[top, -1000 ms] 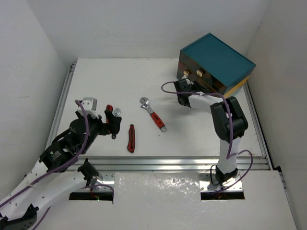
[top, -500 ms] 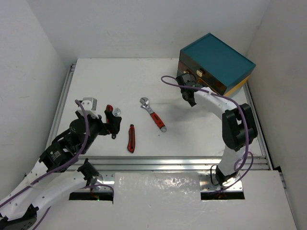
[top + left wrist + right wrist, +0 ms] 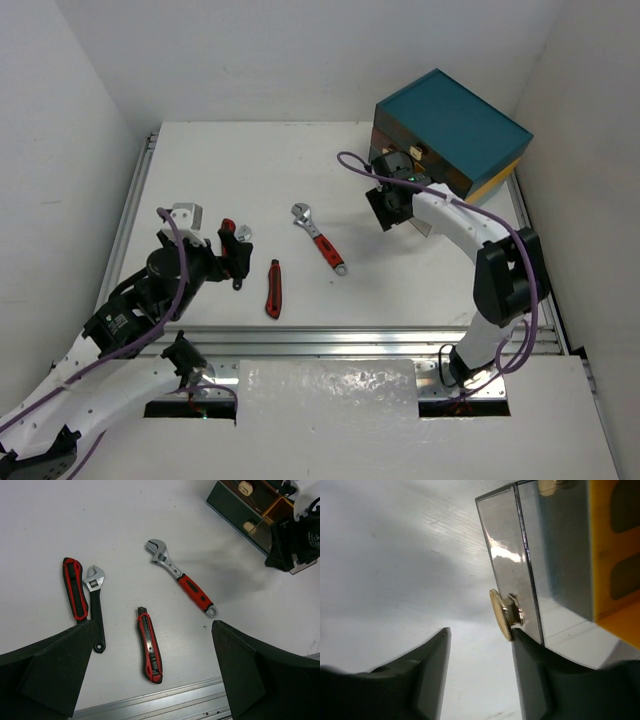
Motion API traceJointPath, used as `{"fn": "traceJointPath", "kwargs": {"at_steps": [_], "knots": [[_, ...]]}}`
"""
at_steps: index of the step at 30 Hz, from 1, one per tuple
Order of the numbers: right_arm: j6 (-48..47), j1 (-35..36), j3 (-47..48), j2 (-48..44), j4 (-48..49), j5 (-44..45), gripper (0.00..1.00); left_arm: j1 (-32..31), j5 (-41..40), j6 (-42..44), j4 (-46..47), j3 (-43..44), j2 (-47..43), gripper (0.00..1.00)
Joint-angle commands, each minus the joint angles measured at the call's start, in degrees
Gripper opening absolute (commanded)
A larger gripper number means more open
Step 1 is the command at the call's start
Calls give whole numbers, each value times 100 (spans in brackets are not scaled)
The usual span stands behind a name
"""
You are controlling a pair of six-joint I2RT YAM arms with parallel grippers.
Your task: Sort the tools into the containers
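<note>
Next, my left gripper moves back from the utility knife (image 3: 274,290), which it is hovering beside near the front rail, before my right gripper takes the knife to the drawer (image 3: 509,555).
A red-handled adjustable wrench (image 3: 320,240) (image 3: 182,577) lies mid-table. A red and black utility knife (image 3: 273,288) (image 3: 150,645) lies near the front rail. A black-handled wrench (image 3: 95,605) and a red and black handle (image 3: 74,587) lie side by side at the left. My left gripper (image 3: 240,262) (image 3: 152,630) is open and empty above the knife. The teal-topped chest (image 3: 450,125) stands at the back right. My right gripper (image 3: 385,205) (image 3: 481,630) is open. Its right finger (image 3: 535,660) sits behind the cream knob (image 3: 502,614) of a translucent drawer (image 3: 520,555), which is drawn partly out.
Metal rails run along the table's front edge (image 3: 330,340) and left edge (image 3: 130,210). White walls close in on the left, back and right. The chest's other drawers with cream knobs (image 3: 245,487) face the table's middle. A yellow side shows in the right wrist view (image 3: 615,555).
My right gripper has moved away from the chest toward the near side, and the drawer has come out with it. The left arm and the tools have not moved.
</note>
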Motion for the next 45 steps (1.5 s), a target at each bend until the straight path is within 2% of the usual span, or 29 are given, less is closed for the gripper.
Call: {"fn": "traceJointPath", "kwargs": {"at_steps": [1, 2, 5, 6, 7, 9, 12, 13, 16, 18, 21, 24, 26, 30, 34, 39, 40, 43, 45], "knots": [[365, 164, 133, -321, -45, -862, 67, -43, -103, -39, 186, 13, 70, 100], [417, 164, 160, -392, -28, -845, 79, -34, -164, -48, 168, 22, 149, 100], [470, 207, 352, -594, -45, -705, 88, -43, -393, -205, -7, 136, 473, 100], [497, 251, 423, -621, -63, -548, 96, -25, -402, -223, -42, 154, 553, 100], [532, 295, 519, -630, -185, -398, 99, -34, -411, -241, -52, 180, 615, 100], [690, 496, 713, -700, -212, -248, 99, -16, -507, -346, -156, 250, 799, 100], [1050, 927, 451, -1086, 296, -414, 99, 62, -631, -654, -280, 347, 1019, 100], [1181, 1059, 319, -1200, 689, -162, 99, 98, -596, -680, -263, 339, 1116, 100], [1997, 1534, -138, -1412, 1183, 34, 99, 632, -700, -882, -447, 453, 1161, 100], [2640, 1955, -131, -1167, 1343, -186, 99, 1552, -955, -1049, -474, 436, 812, 100], [3342, 2753, 325, -318, 1142, 314, 99, 2056, -1244, -1259, -491, 383, 153, 100], [3695, 3045, 651, 596, 1132, 175, 99, 2111, -1588, -1480, -702, 391, -306, 100], [3924, 3336, 1265, 1117, 792, 349, 99, 2111, -1659, -1463, -632, 322, -719, 100], [4153, 3775, 2827, 2539, -175, 526, 92, 2111, -1352, -1252, -412, 224, -984, 100], [4434, 3899, 3552, 3307, -792, 640, 85, 2119, -1132, -1111, -333, 233, -756, 100], [4627, 3899, 3001, 3431, -486, 350, 73, 2111, -921, -979, -210, 207, -720, 100], [4645, 3899, 2851, 3387, -389, 194, 67, 2119, -886, -944, -175, 198, -747, 100], [4654, 3908, 2481, 3352, -107, -70, 60, 2119, -789, -883, -122, 163, -808, 100], [4610, 3908, 2332, 3317, 76, -238, 47, 2111, -736, -856, -78, 154, -808, 100]]}}
